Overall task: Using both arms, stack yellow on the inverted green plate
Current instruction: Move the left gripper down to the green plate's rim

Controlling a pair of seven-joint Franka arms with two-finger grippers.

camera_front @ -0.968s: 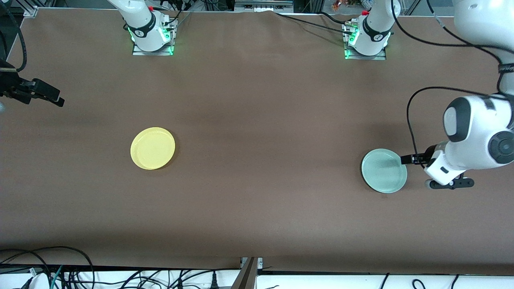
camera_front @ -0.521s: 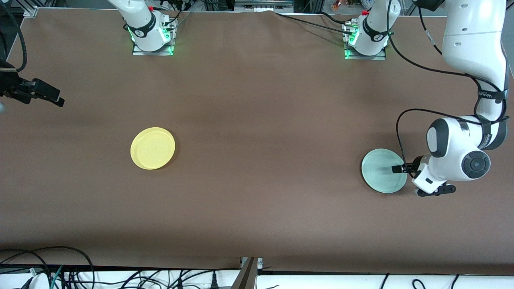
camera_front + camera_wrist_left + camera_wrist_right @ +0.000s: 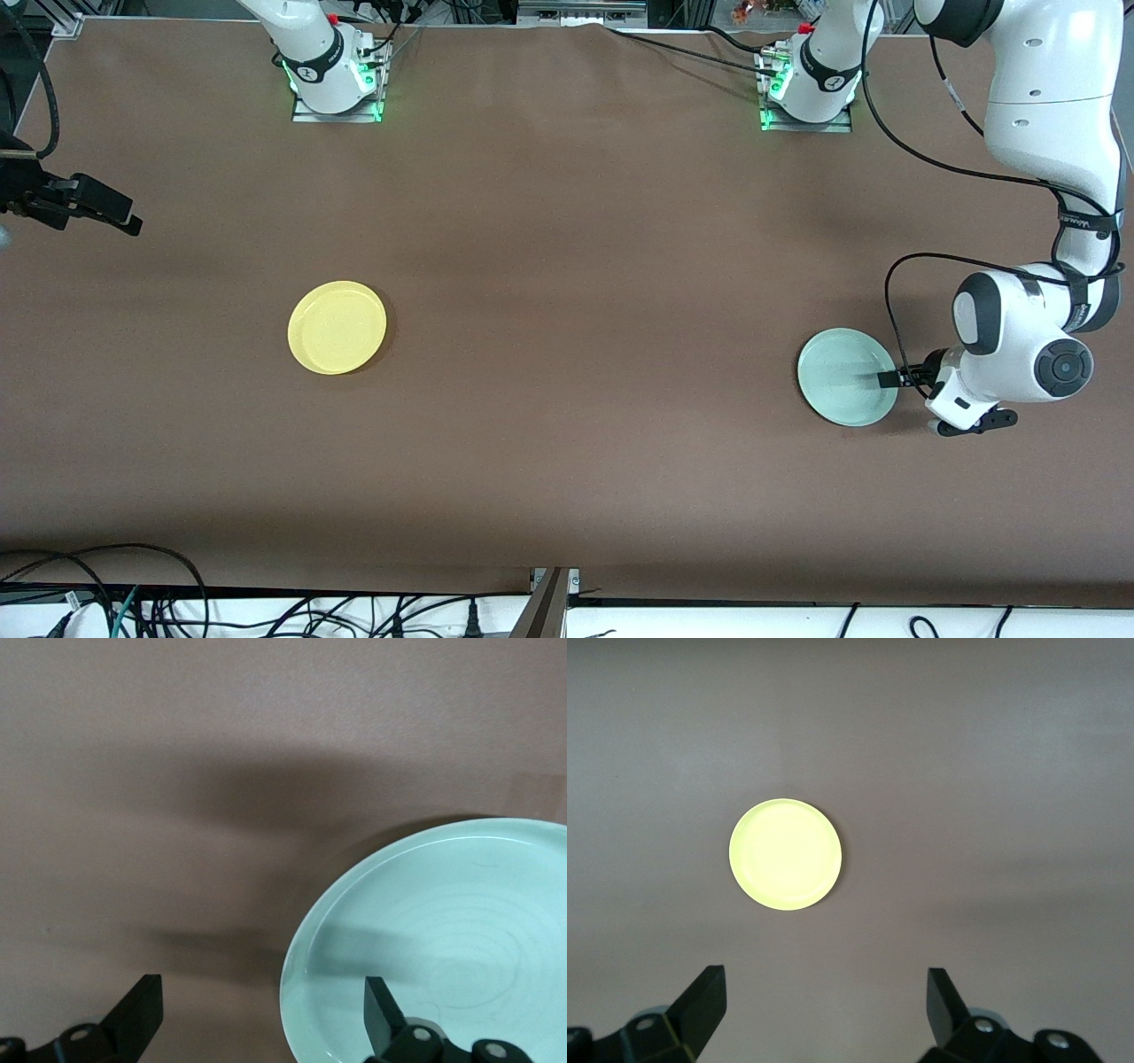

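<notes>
I expect the green plate to tip between the fingers when I lift it, because my left gripper straddles only the rim (image 3: 285,992) of the green plate (image 3: 847,377).
The yellow plate (image 3: 337,327) lies flat on the brown table toward the right arm's end; it also shows in the right wrist view (image 3: 785,853). The green plate (image 3: 846,377) lies hollow side up toward the left arm's end. My left gripper (image 3: 893,379) is low at the plate's edge on the left arm's side. It is open and empty (image 3: 261,997), with one finger (image 3: 381,1010) over the green plate (image 3: 443,939) and the other over bare table. My right gripper (image 3: 120,217) is open (image 3: 826,1001), empty and high over the table's right-arm end.
The arm bases (image 3: 335,75) (image 3: 808,84) stand along the table's edge farthest from the front camera. Cables (image 3: 133,602) hang below the table edge nearest to that camera. Brown table surface (image 3: 576,310) lies between the two plates.
My left arm has swung lower. Its gripper slid in over the green plate's edge, then drew back a little. Both plates and the right gripper have not moved.
</notes>
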